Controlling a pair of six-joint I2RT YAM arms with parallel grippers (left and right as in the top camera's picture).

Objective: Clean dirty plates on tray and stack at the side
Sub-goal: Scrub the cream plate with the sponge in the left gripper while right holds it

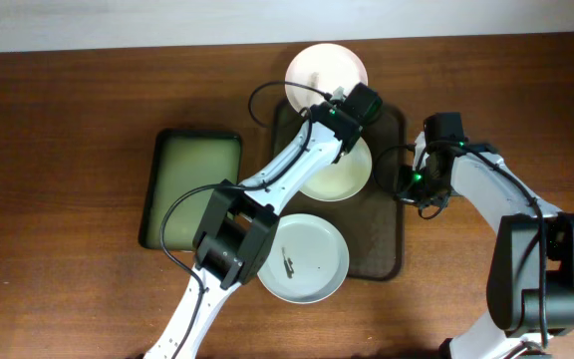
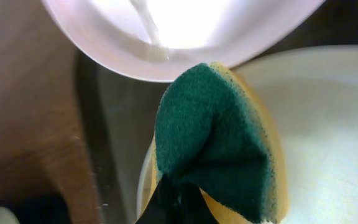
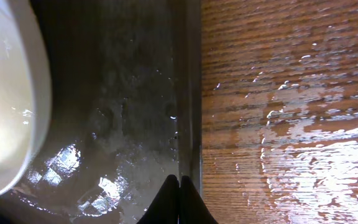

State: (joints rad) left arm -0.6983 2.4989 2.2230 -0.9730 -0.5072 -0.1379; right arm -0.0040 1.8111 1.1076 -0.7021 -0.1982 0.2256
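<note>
Next, my left gripper pulls the sponge back over the middle plate's top [image 1: 343, 179], because the sponge it is holding reaches the middle plate's rim [image 2: 253, 61] next to the far plate.
The dark brown tray [image 1: 392, 239] lies right of centre. One white plate [image 1: 327, 66] sits at its far edge, partly off it. A second plate [image 1: 339, 175] lies in the middle of the tray. A third plate [image 1: 307, 261], with dark smears, overlaps the tray's front left rim. My left gripper [image 1: 352, 112] is shut on a green and yellow sponge [image 2: 216, 143], held between the far plate [image 2: 179, 31] and the middle plate [image 2: 328, 124]. My right gripper [image 1: 413, 191] is shut, its tips [image 3: 179, 186] at the tray's right rim [image 3: 191, 93].
A smaller black-rimmed pale-green tray [image 1: 192, 187] lies to the left of the brown tray. Bare wooden table [image 3: 291, 93] lies right of the tray. The left arm reaches past the front plate's left side and across the tray.
</note>
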